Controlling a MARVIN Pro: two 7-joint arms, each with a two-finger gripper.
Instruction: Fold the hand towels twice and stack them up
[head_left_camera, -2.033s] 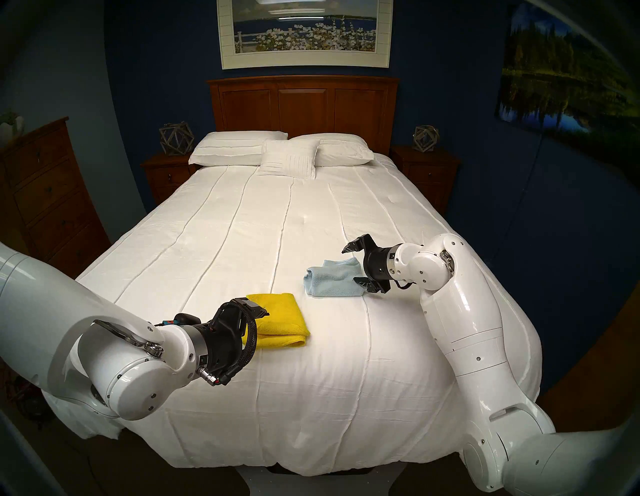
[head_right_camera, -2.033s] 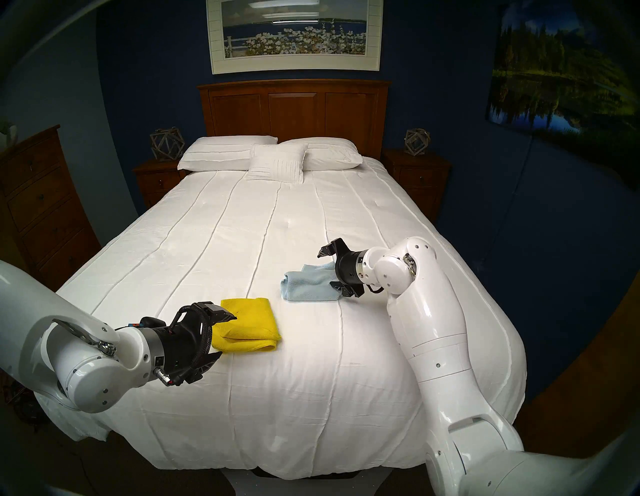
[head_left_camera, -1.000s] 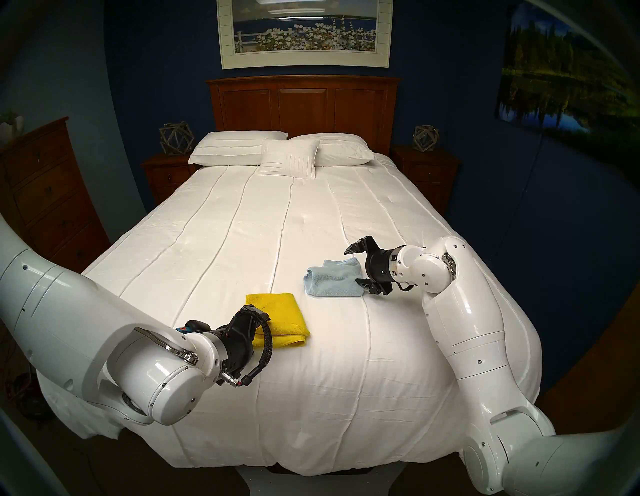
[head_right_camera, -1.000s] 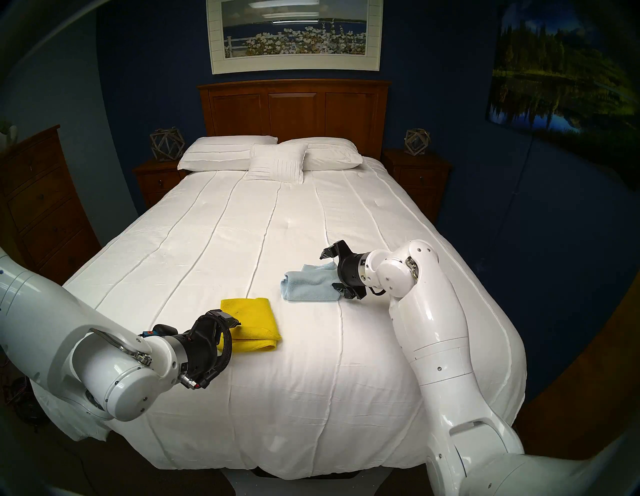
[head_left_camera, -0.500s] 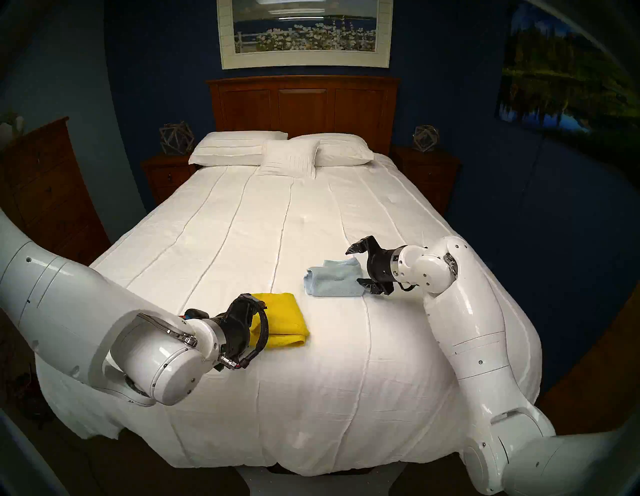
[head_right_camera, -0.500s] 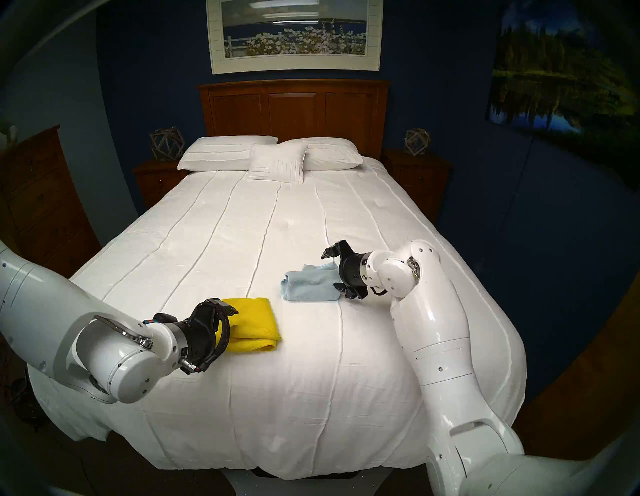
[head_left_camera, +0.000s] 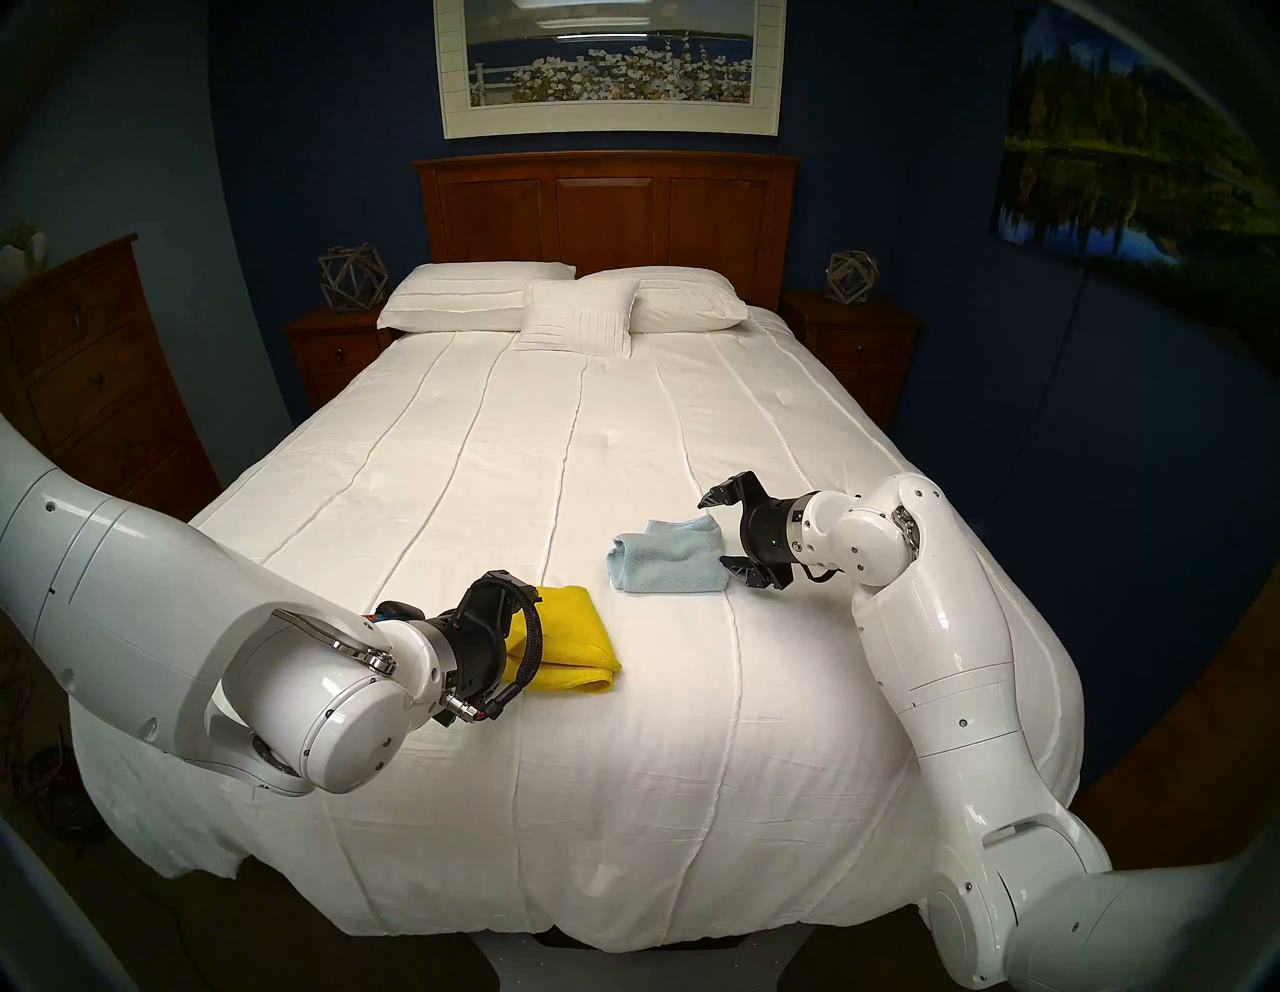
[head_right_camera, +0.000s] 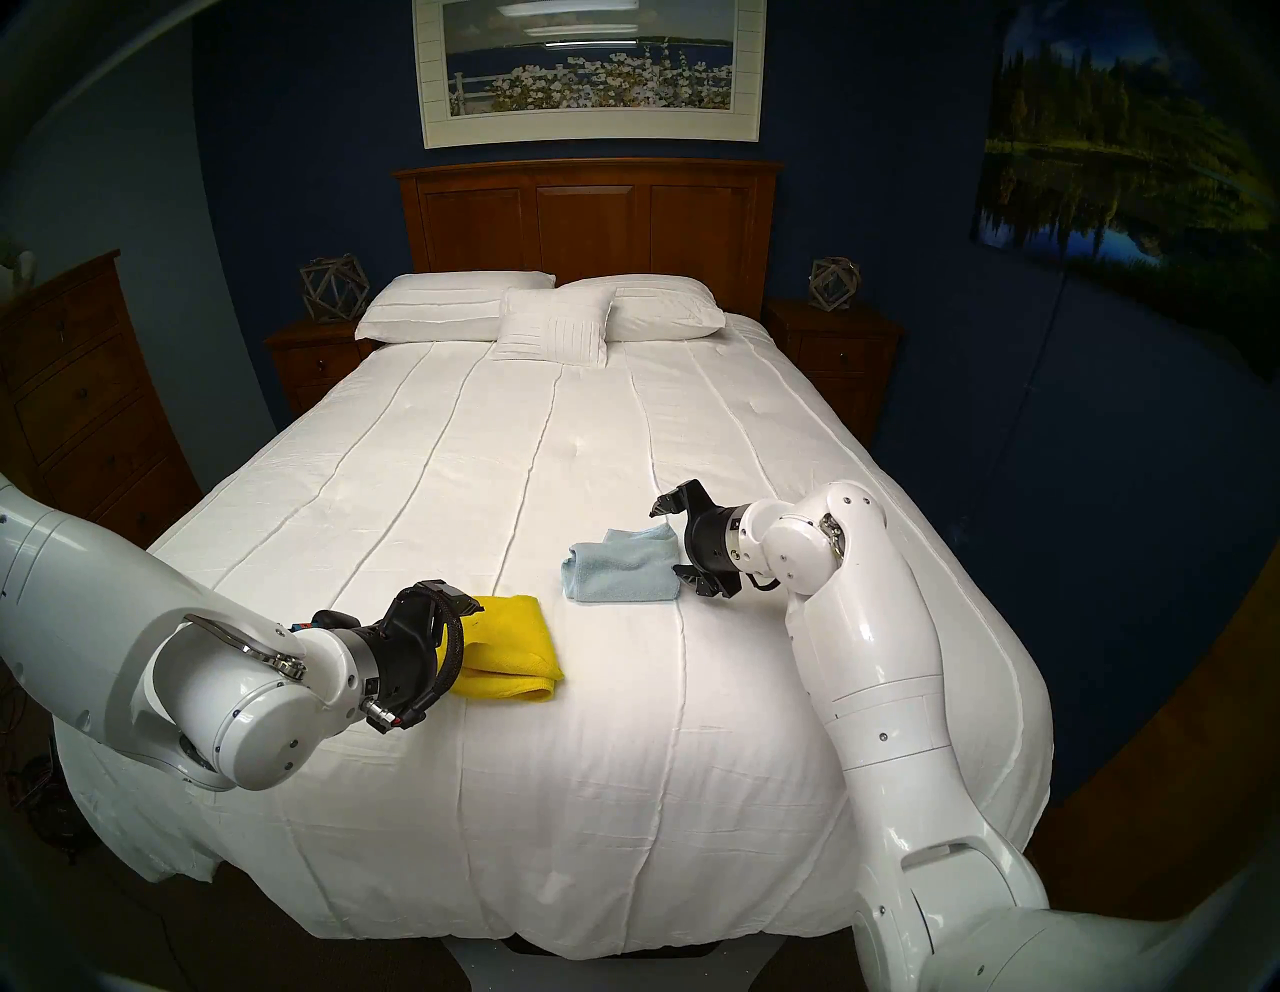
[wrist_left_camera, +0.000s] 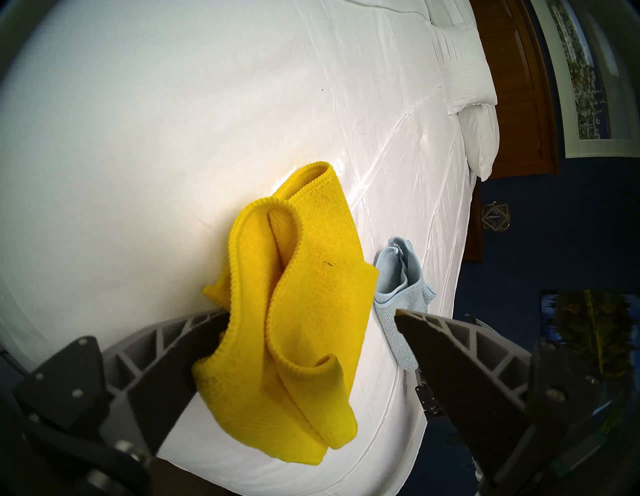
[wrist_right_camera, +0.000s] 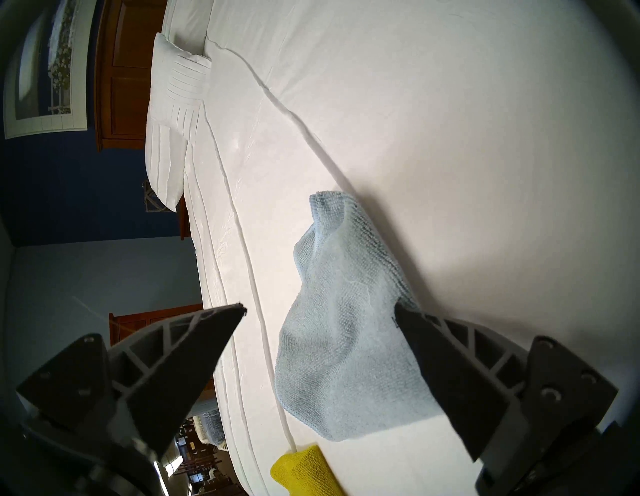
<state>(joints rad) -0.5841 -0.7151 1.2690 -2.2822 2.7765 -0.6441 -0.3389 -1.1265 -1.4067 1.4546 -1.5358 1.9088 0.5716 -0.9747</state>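
Note:
I expect the yellow hand towel (head_left_camera: 572, 640) to droop in loops but stay folded when I carry it, because the loose folds (wrist_left_camera: 276, 277) are between my left gripper's fingers.
A folded bright yellow hand towel (head_left_camera: 578, 641) lies on the white bedspread (head_left_camera: 623, 762) near the front left. My left gripper (head_left_camera: 530, 634) is open at its left edge. In the left wrist view the yellow towel (wrist_left_camera: 304, 294) sits loosely folded between the spread fingers (wrist_left_camera: 166, 350) and touches the left one. A rumpled, folded light blue hand towel (head_left_camera: 665, 558) lies further right. My right gripper (head_left_camera: 715, 532) is open at its right end. In the right wrist view the blue towel (wrist_right_camera: 346, 329) lies between the fingers (wrist_right_camera: 450, 363).
Three white pillows (head_left_camera: 575, 305) lie at the wooden headboard (head_left_camera: 606, 215). A nightstand stands on each side (head_left_camera: 332, 346), (head_left_camera: 855, 332). A tall dresser (head_left_camera: 90, 388) stands at the left. The bed's front edge (head_left_camera: 623, 928) is close below me.
My left arm has swung in and its open gripper has shifted a little up and to the right along the yellow towel's left edge. My right gripper has drawn slightly right, off the blue towel. Both towels lie still.

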